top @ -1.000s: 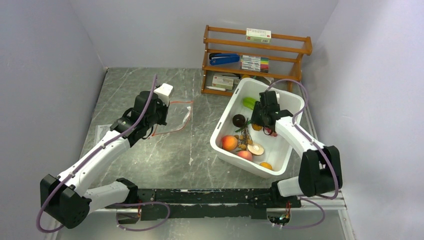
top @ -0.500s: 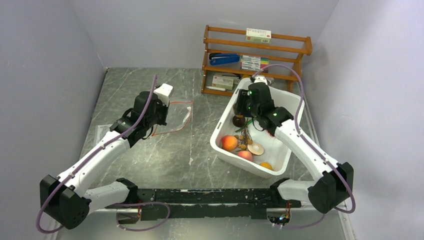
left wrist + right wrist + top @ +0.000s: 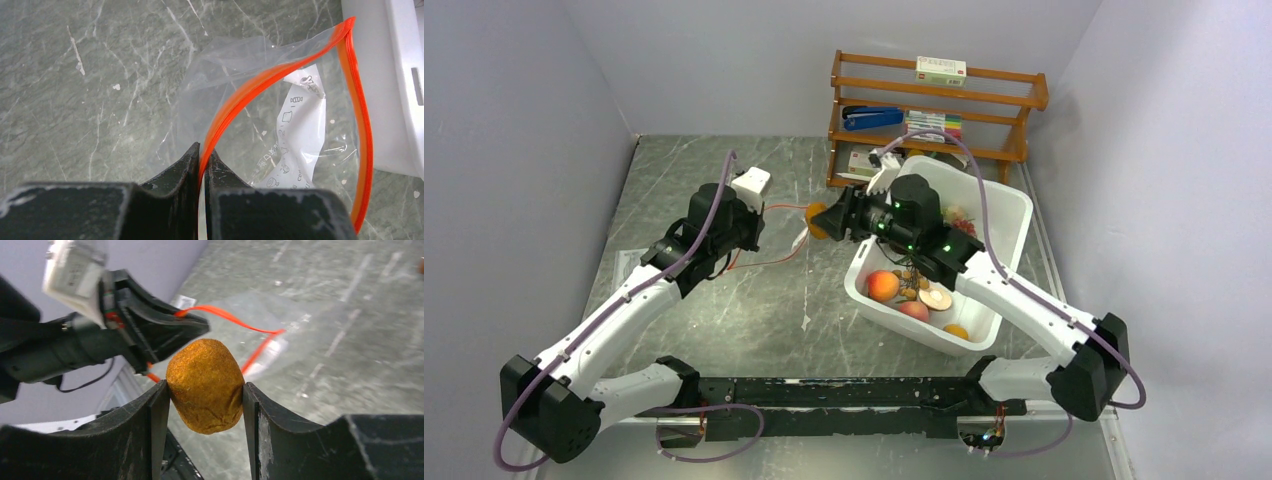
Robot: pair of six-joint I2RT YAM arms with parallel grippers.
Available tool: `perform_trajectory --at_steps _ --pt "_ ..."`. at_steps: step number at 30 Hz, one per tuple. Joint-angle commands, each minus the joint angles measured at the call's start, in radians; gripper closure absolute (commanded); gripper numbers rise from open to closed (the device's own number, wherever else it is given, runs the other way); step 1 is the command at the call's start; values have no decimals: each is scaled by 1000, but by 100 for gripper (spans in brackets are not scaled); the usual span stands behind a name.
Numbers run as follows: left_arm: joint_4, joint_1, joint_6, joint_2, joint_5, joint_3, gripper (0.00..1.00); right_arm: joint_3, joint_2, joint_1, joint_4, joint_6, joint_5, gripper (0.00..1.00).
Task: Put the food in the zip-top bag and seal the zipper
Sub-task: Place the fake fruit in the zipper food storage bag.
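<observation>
The bag's zipper (image 3: 769, 263) is spread wider than the orange round fruit. My right gripper should keep carrying the fruit until it hangs within the bag's opening (image 3: 776, 236), and then let go.
My left gripper (image 3: 204, 150) (image 3: 746, 222) is shut on the red-orange zipper (image 3: 235, 97) of the clear zip-top bag (image 3: 280, 140), holding its mouth open above the table. The bag (image 3: 776, 235) shows in the top view with nothing in it but a white printed label. My right gripper (image 3: 205, 390) (image 3: 824, 220) is shut on an orange round fruit (image 3: 205, 385) (image 3: 817, 220) and holds it in the air just right of the bag's mouth (image 3: 235, 322). More toy food lies in the white bin (image 3: 864, 285): a peach (image 3: 883, 286), a brown berry cluster (image 3: 912, 278), a red grape bunch (image 3: 957, 215).
A wooden shelf rack (image 3: 936, 110) with a blue stapler, markers and boxes stands at the back. The white bin fills the right side of the table, its edge showing in the left wrist view (image 3: 395, 85). A paper slip (image 3: 627, 262) lies at the left.
My right gripper has lifted the orange fruit out of the bin and swung left to the bag's mouth. The left gripper has held the bag still.
</observation>
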State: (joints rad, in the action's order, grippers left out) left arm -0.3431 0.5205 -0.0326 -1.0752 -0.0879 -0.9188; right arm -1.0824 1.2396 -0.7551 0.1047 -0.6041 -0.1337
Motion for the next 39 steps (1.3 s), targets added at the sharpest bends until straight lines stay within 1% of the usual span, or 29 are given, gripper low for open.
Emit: perform_trajectory --at_steps 1,4,9,16,19,24,28,39 --pt "27 4 5 9 30 0 93 1 67 -67 -209 -65 -68 59" --pt "24 4 1 14 33 -1 93 -31 130 -103 -219 -76 -39 59" --pt "51 4 -5 28 46 17 93 -43 190 -115 -257 -109 -9 59" --pt "45 4 -12 28 46 11 93 -56 250 -121 -191 -104 52 58" --pt "54 4 -15 31 56 15 93 -82 270 -120 -126 -113 93 53" --pt "52 4 -21 10 68 15 93 -124 301 -123 -64 -156 130 48" --pt "32 4 -17 -9 65 -2 93 -126 305 -124 -47 -171 151 43" --pt "50 4 -23 15 43 14 93 -134 288 -124 -41 -155 106 35"
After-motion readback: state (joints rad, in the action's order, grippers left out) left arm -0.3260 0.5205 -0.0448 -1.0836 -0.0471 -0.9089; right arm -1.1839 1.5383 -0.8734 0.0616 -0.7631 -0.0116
